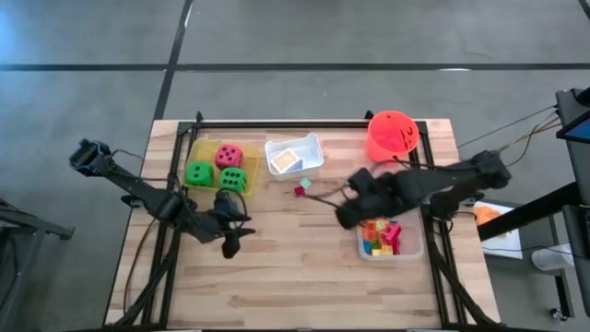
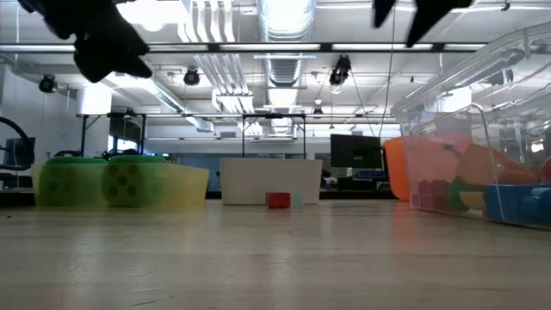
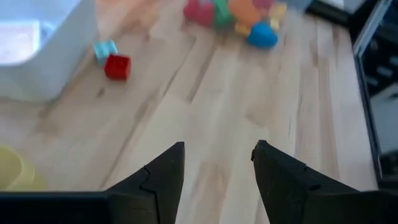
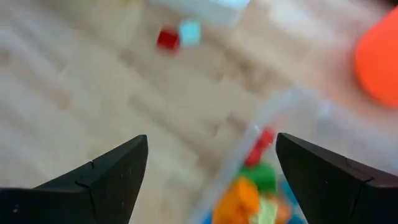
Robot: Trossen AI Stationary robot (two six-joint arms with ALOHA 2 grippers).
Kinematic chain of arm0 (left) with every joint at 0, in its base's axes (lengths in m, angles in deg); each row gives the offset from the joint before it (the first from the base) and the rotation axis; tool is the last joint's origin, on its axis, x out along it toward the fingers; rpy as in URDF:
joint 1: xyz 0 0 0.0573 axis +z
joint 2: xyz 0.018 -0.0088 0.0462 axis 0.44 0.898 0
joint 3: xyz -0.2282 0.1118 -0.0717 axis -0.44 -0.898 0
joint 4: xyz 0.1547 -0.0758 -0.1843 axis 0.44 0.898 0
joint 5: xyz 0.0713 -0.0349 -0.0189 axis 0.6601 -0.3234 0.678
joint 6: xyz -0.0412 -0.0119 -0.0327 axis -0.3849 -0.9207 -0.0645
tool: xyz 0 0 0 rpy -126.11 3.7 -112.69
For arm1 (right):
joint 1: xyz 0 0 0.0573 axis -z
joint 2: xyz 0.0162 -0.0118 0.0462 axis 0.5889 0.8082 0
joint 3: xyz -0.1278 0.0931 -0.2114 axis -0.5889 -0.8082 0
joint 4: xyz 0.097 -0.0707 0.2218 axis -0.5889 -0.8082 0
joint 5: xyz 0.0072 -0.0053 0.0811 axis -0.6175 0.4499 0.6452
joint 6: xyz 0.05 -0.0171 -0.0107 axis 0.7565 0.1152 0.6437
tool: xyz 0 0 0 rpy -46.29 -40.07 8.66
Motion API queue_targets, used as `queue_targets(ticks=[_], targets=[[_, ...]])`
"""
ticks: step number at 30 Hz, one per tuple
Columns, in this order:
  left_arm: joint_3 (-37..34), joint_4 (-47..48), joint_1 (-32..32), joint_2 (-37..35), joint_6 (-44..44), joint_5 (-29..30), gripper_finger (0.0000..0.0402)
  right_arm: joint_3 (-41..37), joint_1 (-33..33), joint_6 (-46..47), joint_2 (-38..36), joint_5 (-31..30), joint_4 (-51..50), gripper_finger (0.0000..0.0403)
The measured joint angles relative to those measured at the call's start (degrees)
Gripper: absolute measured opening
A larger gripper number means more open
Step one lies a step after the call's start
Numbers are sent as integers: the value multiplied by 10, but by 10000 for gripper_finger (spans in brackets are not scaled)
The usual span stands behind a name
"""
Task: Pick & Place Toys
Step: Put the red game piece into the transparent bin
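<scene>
My right gripper is moving to the red brick's near side (image 1: 300, 194), which lies clear of the light-blue brick. It should keep going there with its fingers wide until they straddle the red brick.
A red brick (image 1: 301, 191) and a light-blue brick (image 1: 305, 183) lie on the bare table in front of the white tray (image 1: 312, 148), which holds a flat card (image 1: 287, 160). Two green dice (image 1: 198, 172) (image 1: 232, 180) and a pink-red die (image 1: 229, 155) sit in the yellow tray (image 1: 205, 152). Several coloured bricks (image 1: 381, 235) fill the clear tray (image 1: 412, 247). My left gripper (image 1: 238, 226) (image 3: 217, 165) is open and empty above the table, near the yellow tray. My right gripper (image 1: 343, 212) (image 4: 211, 162) is wide open and empty beside the clear tray.
The orange-red bucket (image 1: 392, 136) stands at the far right, behind the clear tray. Bare wood lies between the two grippers and toward the near edge. In the low view the red brick (image 2: 277, 200) sits in front of the white tray (image 2: 271, 179).
</scene>
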Motion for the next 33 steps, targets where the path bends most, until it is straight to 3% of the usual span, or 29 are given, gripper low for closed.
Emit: queue_targets(ticks=[5, 12, 27, 33], targets=[[0, 32, -9, -2, -9, -9, 163, 68, 83, -75, 83, -46, 9, 350], [0, 62, -52, -2, -10, -25, 110, 116, 172, -127, 197, -4, 56, 350], [-1, 60, -88, -2, -15, -24, 102, 273, 204, -135, 398, 35, 71, 350], [-7, 58, -104, -2, -15, -24, 102, 283, 205, -137, 445, 74, 67, 350]])
